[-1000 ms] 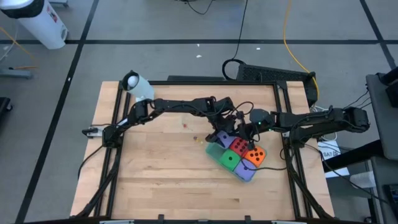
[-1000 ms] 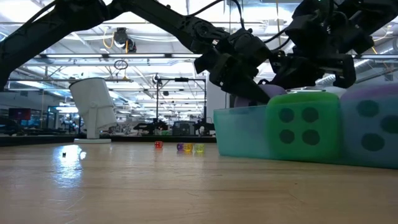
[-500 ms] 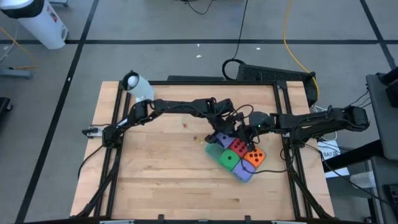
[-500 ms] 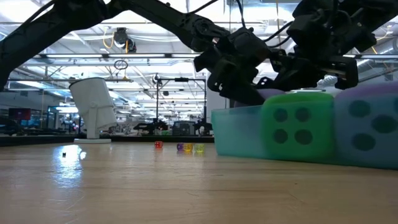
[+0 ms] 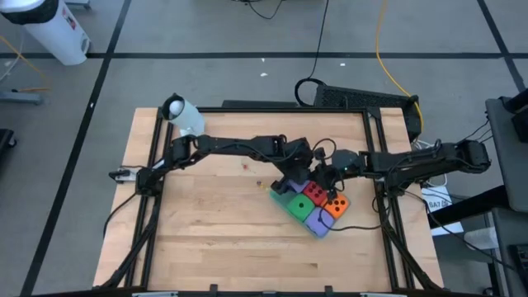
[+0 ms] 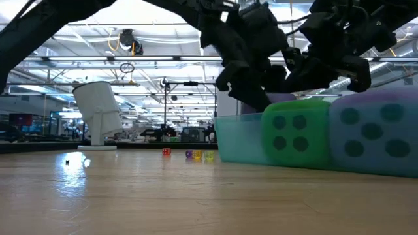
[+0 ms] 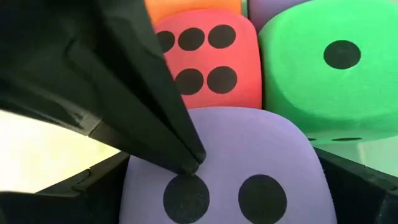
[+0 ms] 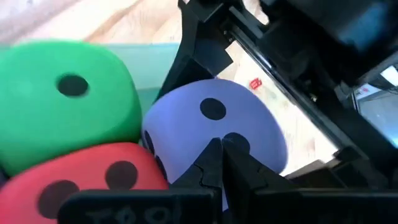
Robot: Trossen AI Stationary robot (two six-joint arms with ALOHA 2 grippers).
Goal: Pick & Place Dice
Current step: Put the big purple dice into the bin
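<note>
My right gripper's closed fingers cover the purple-blue die's upper side point(image 8: 198, 129). They should back away over the red die point(image 5: 314, 193) before my left gripper lifts the purple-blue die.
A translucent green tray point(image 5: 279, 196) on the wooden table holds five dice: green point(image 5: 302, 205), red point(image 5: 314, 193), orange point(image 5: 335, 206) and purple-blue point(image 5: 318, 221). The far purple-blue die point(image 7: 249, 143) is at the tray's far left corner, mostly hidden in the high view under my left gripper point(image 5: 290, 180). My left gripper is shut on that die from above. My right gripper point(image 5: 324, 176) is shut, and its tips rest on the same die point(image 8: 249, 118). My left gripper pinches the far purple-blue die by two opposite sides between its fingers point(image 7: 68, 199), point(image 7: 367, 186), coming from above and slanting down. The die sits in the tray beside the red die point(image 7: 205, 62) and the green die point(image 7: 329, 62). My right gripper has its shut fingertips point(image 7: 189, 158) on the die's upper face point(image 8: 214, 124), beside a pip. It slants down from the table's right.
A white cylinder-shaped object point(image 5: 183, 113) stands at the table's far left corner. Several tiny coloured dice point(image 6: 189, 154) lie on the wood left of the tray. Bare wood point(image 5: 214, 239) lies to the near left. Black frame rails point(image 5: 384, 223) run along the table's sides.
My left gripper has shifted slightly toward the table's left with the far purple-blue die, which it now mostly covers from above. My right gripper has stayed almost still. The tray with its dice has slid slightly toward the table's left.
</note>
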